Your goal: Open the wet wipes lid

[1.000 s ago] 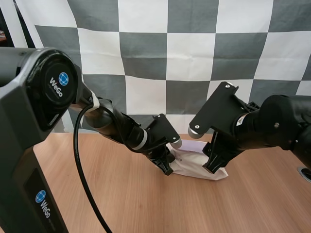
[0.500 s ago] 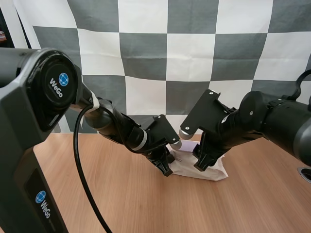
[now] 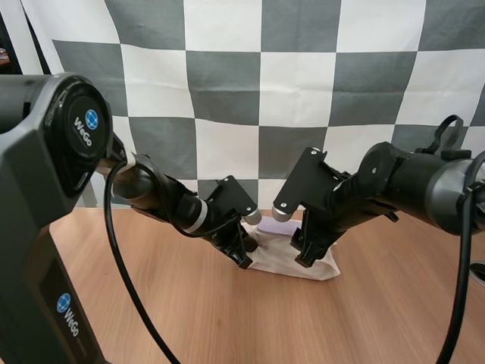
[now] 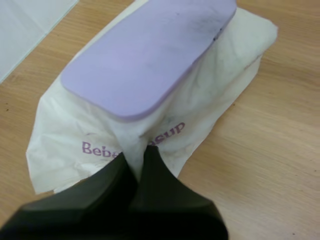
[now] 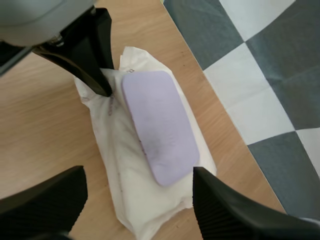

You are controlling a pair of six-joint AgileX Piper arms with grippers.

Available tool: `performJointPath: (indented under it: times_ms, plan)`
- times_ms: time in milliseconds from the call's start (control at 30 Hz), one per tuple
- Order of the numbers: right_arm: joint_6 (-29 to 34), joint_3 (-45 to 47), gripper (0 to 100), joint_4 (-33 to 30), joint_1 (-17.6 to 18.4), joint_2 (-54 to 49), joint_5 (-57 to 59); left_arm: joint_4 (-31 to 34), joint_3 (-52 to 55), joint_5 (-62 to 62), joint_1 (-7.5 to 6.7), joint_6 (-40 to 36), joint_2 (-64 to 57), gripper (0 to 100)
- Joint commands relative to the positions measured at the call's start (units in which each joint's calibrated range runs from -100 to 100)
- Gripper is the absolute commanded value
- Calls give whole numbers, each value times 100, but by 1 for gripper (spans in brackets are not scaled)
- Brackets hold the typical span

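The lilac lid (image 5: 161,127) will swing back and stay open when I lift the lid's long edge (image 5: 139,133), because that edge faces the pack's printed side.
A white wet wipes pack (image 3: 286,259) with a flat lilac lid (image 3: 273,226) lies on the wooden table (image 3: 189,318) near its back edge. The lid (image 4: 150,55) lies closed on the pack (image 4: 75,135). My left gripper (image 4: 135,159) is shut on a fold of the wrapper at the pack's printed side, and its tips (image 3: 241,256) sit at the pack's left end. My right gripper (image 5: 139,175) hangs open above the pack (image 5: 150,200), its two fingers (image 5: 220,205) spread wider than the lid (image 5: 159,125). In the high view my right gripper (image 3: 307,250) is at the pack's right half.
Bare wood lies in front of the pack and to both sides. The table's back edge runs close behind the pack. Part of a dark round object (image 3: 480,271) sits at the table's far right.
My right gripper has swung left and down over the pack. My left gripper has shifted left, and the pack has slid left with it.
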Motion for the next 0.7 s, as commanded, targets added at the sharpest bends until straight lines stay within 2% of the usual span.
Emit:
performJointPath:
  times_ms: [0, 300, 633, 667]
  plan:
    - [-314, 6, 100, 395, -5, 134, -69, -11, -3, 52, -3, 87, 2, 0]
    - [-674, 6, 100, 642, -5, 864, -979, -1, -3, 54, -5, 87, 2, 0]
    - [-953, -6, 100, 875, -5, 1179, -1465, 32, -3, 71, -5, 87, 2, 0]
    - [-987, -6, 97, 922, -5, 1206, -1465, 32, -3, 71, -5, 87, 2, 0]
